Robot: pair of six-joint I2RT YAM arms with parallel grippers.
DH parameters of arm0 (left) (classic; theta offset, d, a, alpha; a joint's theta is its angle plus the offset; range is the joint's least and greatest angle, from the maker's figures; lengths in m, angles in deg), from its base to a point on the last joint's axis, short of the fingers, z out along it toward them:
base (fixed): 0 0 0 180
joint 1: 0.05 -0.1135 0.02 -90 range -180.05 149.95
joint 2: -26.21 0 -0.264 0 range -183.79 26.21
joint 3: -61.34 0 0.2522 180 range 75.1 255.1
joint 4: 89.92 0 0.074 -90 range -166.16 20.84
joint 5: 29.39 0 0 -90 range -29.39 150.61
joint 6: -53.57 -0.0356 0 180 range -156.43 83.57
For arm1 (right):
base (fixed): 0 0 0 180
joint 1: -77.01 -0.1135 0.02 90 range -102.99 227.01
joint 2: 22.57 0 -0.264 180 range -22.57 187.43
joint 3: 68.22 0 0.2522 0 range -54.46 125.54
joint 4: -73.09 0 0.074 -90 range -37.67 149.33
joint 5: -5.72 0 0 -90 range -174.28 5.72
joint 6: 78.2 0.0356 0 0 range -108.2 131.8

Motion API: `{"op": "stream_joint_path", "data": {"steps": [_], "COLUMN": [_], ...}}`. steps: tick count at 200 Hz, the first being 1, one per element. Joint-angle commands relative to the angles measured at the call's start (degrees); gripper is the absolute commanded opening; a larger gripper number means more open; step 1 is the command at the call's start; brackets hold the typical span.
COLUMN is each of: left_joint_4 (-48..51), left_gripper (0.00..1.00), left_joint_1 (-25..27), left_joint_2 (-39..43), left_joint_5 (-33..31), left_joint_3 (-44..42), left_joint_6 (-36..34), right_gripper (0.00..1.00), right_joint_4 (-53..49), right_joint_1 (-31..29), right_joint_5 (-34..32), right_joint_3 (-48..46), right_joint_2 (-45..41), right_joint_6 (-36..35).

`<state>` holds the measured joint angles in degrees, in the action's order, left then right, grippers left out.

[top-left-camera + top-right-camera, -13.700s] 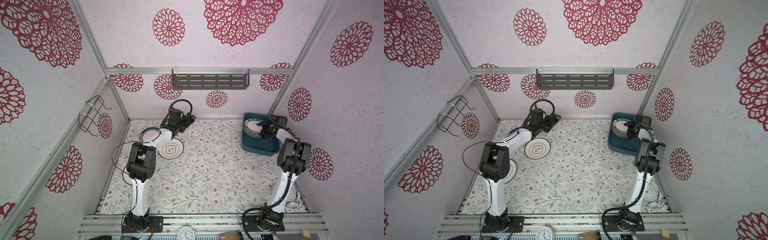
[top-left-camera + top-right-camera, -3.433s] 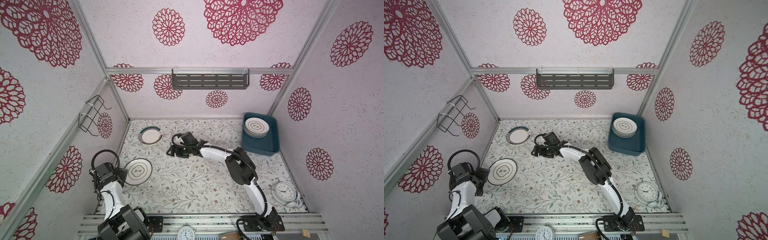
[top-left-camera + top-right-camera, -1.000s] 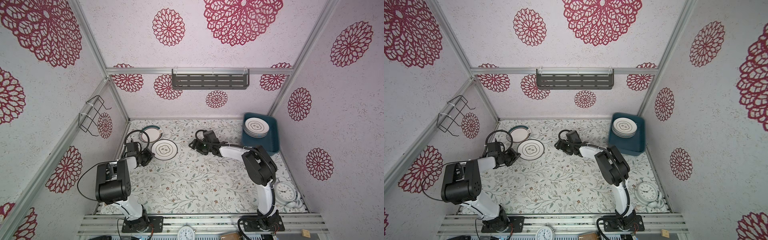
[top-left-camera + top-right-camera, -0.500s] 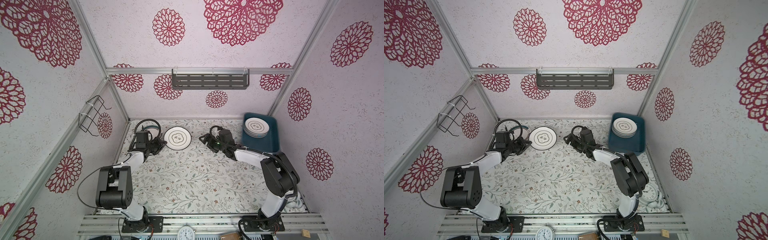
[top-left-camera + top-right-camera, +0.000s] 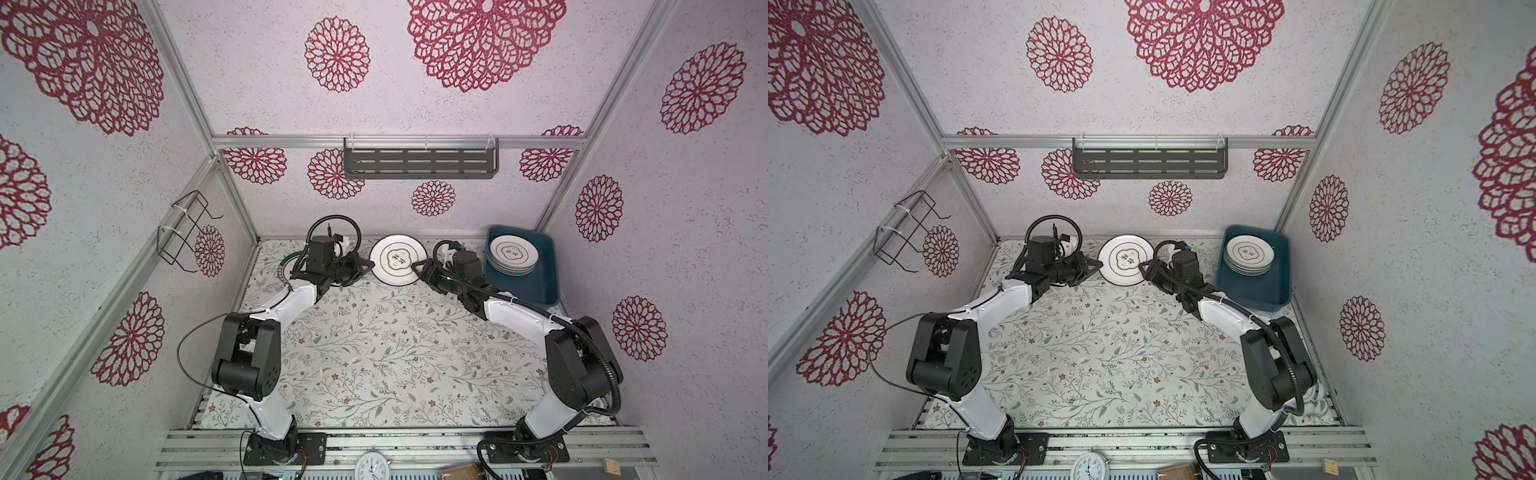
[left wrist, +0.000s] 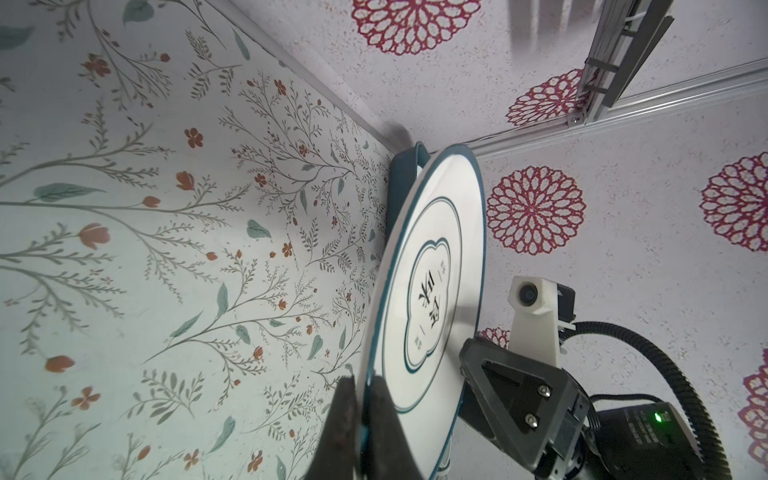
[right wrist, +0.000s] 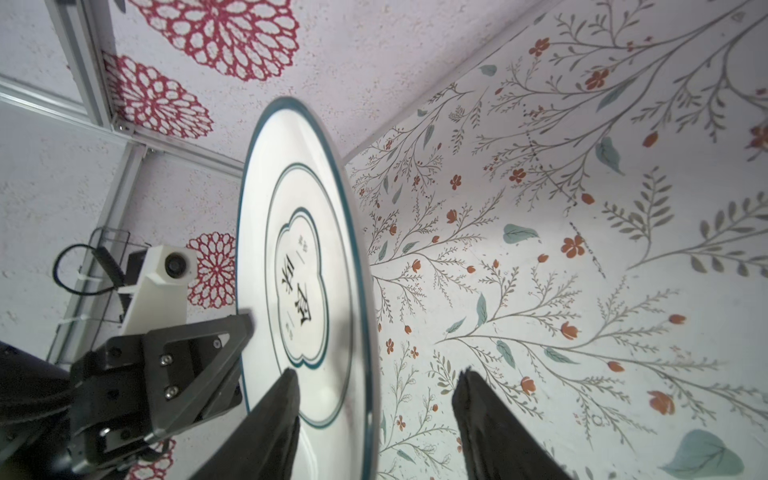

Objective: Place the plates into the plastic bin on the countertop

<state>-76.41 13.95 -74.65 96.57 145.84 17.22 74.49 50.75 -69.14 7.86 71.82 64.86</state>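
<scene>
The white plate is in my left gripper, far from the teal plastic bin, so next my right gripper grabs the opposite rim [image 5: 425, 254] and takes the plate to the bin.
A white plate [image 5: 398, 260] [image 5: 1127, 259] with a thin dark rim and clover emblem hangs face up over the countertop [image 5: 374, 340] near the back wall. My left gripper [image 5: 368, 268] [image 6: 365, 399] is shut on its left rim. My right gripper [image 5: 424, 268] [image 7: 376, 386] is open and straddles the opposite rim, one finger [image 7: 286, 395] over the plate's face [image 7: 303, 257], the other under it. The teal plastic bin [image 5: 544, 266] [image 5: 1279, 282] at back right holds a stack of plates [image 5: 512, 253]. A green-rimmed plate [image 5: 286, 266] lies mostly hidden behind my left wrist.
A grey slotted shelf [image 5: 419, 164] hangs on the back wall and a wire rack [image 5: 187, 232] on the left wall. A round clock [image 5: 373, 465] and a small wooden block [image 5: 611, 467] sit at the front rail.
The left gripper has carried the plate to the right and toward the back wall. The right gripper has come up to the plate's far rim, and its jaws have narrowed.
</scene>
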Motion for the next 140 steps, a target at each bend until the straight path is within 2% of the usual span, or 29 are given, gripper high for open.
{"op": "stream_joint_path", "data": {"steps": [1, 12, 37, 84, 112, 124, 132, 140], "left_joint_4": [-1.15, -1.14, -1.23, -0.28, -0.03, 0.08, 0.31, 0.55], "left_gripper": [0.00, 0.00, 0.00, 0.00, 0.00, 0.00, 0.04, 0.14], "left_joint_1": [0.62, 0.85, 1.36, 2.66, 3.20, 3.31, 3.37, 3.37], "left_joint_2": [-0.85, -1.12, -1.93, -3.10, -3.12, -3.08, -2.96, -2.98], "left_joint_5": [1.44, 1.19, 0.79, 0.84, 0.47, 0.51, 0.29, 0.23], "left_joint_3": [2.39, 2.84, 3.57, 5.36, 5.63, 5.88, 6.11, 6.46], "left_joint_6": [0.23, 0.22, 0.46, 0.19, 0.14, 0.09, 0.01, -0.16], "right_gripper": [0.45, 0.39, 0.34, 0.17, 0.02, 0.00, 0.00, 0.00], "right_joint_4": [0.37, 0.91, 1.95, 2.19, 2.08, 1.98, 1.85, 1.51], "right_joint_1": [1.40, 1.92, 2.81, 3.18, 3.36, 3.42, 3.53, 3.65], "right_joint_5": [-1.73, -2.24, -2.48, -0.93, -0.46, -0.53, -0.52, -0.78], "right_joint_3": [-0.98, -1.85, -3.65, -3.05, -2.56, -2.56, -2.61, -2.63], "right_joint_2": [-3.98, -4.61, -5.61, -4.18, -3.82, -3.86, -3.86, -3.94], "right_joint_6": [0.69, 1.80, 4.37, 5.21, 5.50, 5.87, 6.14, 6.47]}}
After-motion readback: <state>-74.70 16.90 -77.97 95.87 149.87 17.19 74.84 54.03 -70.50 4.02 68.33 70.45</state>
